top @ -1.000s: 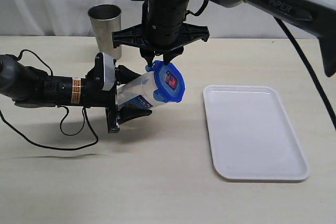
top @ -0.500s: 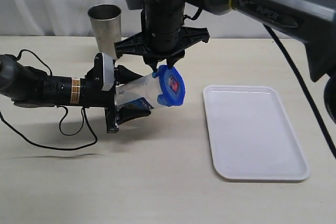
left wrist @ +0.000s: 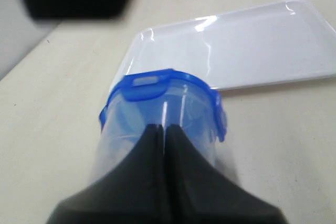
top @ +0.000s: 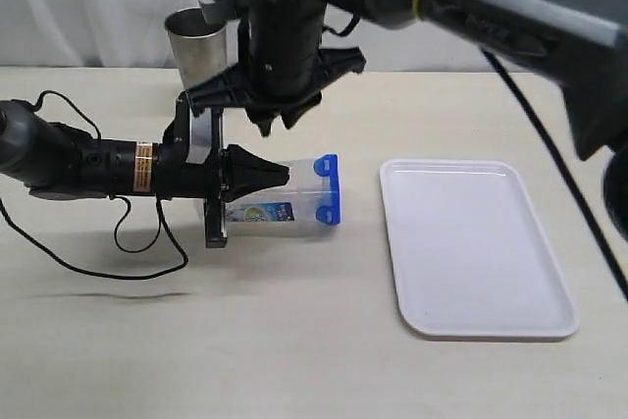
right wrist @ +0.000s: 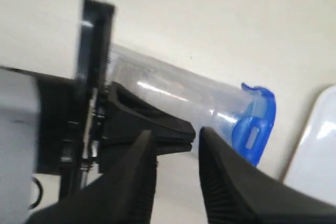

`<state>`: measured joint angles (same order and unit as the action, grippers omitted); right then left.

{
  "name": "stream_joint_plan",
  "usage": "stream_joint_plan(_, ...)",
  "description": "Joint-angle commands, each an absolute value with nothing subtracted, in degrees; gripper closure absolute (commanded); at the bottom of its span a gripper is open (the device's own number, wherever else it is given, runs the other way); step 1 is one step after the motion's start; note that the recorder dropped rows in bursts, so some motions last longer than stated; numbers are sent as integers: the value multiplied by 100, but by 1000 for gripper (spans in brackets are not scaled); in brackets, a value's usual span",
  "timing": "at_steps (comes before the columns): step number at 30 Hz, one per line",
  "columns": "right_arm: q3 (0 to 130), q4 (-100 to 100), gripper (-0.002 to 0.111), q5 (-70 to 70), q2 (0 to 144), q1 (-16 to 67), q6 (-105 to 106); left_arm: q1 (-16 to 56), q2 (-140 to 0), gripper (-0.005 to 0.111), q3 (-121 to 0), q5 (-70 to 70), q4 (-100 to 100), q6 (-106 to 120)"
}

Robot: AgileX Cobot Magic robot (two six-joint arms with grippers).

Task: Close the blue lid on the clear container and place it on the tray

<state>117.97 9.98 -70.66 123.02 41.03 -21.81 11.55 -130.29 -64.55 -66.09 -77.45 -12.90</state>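
Both my grippers are above the clear container (top: 306, 208), which lies on its side. Next, my right gripper moves away while my left gripper opens, grips it (top: 294, 179) and turns it upright.
The clear container (top: 278, 205) lies on its side on the table, its mouth toward the tray (top: 476, 242). The blue lid (top: 327, 201) sits on that mouth. My left gripper (top: 285, 174) is shut, its black fingers pressed together just over the container's upper side and holding nothing. In the left wrist view those fingertips (left wrist: 163, 128) meet in front of the container (left wrist: 131, 150) and lid (left wrist: 157, 88). My right gripper (top: 275, 123) hangs above them, open and empty. The right wrist view shows its fingers (right wrist: 176, 140) apart, with the container (right wrist: 178, 95) and lid (right wrist: 257, 124) beyond.
A grey steel cup (top: 196, 41) stands at the back left, behind the arms. The white tray (left wrist: 247, 40) lies flat to the right of the container, with its corner (right wrist: 320, 156) showing in the right wrist view. A black cable (top: 118, 252) loops above the table under the left arm.
The container has left my left gripper and dropped from a tilted, lifted pose to lying on the table. The left jaws have snapped shut. My right gripper has moved left, off the lid.
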Motion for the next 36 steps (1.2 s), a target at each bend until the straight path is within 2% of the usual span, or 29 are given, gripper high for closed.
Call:
stream_joint_plan(1, 11852, 1248, 81, -6996, 11652, 4059, -1815, 1199, -13017, 107, -6473, -6446, -7727, -1768)
stream_joint_plan(3, 11852, 1038, 80, -6996, 11405, 3860, -1668, 1199, -12915, 107, -6473, -6355, -7727, -1994)
stream_joint_plan(6, 11779, 579, 73, -6996, 11140, 3466, -1277, 1199, -12548, 106, -6473, -5910, -7755, -2473)
stream_joint_plan(7, 11709, 592, 73, -6996, 11086, 3404, -1223, 1199, -12417, 102, -6473, -5826, -7884, -2608)
stream_joint_plan(8, 11534, 619, 72, -6996, 10979, 3293, -1109, 1199, -12298, 94, -6473, -5746, -8202, -2619)
stream_joint_plan(10, 11195, 623, 72, -6996, 10784, 3116, -940, 1204, -12112, 66, -6473, -5485, -8539, -2638)
stream_joint_plan(12, 10818, 553, 73, -6996, 10531, 2874, -749, 1286, -12070, 42, -6473, -4941, -8539, -2830)
stream_joint_plan(13, 10698, 469, 73, -6996, 10467, 2794, -685, 1360, -12062, 40, -6473, -4644, -8527, -2932)
stream_joint_plan(17, 10259, -156, 73, -6523, 10132, 2386, -183, 1834, -12032, 39, -6483, -2838, -8331, -3072)
stream_joint_plan(22, 9498, -637, 73, -5504, 9571, 2030, 238, 2419, -11954, 39, -6483, -1459, -8501, -3009)
stream_joint_plan(30, 8459, -1208, 73, -4673, 8944, 1864, 856, 2921, -11954, 39, -6604, -917, -8649, -3292)
stream_joint_plan(36, 8366, -1670, 73, -4656, 8918, 1864, 1320, 2937, -11954, 39, -6643, -761, -8753, -3459)
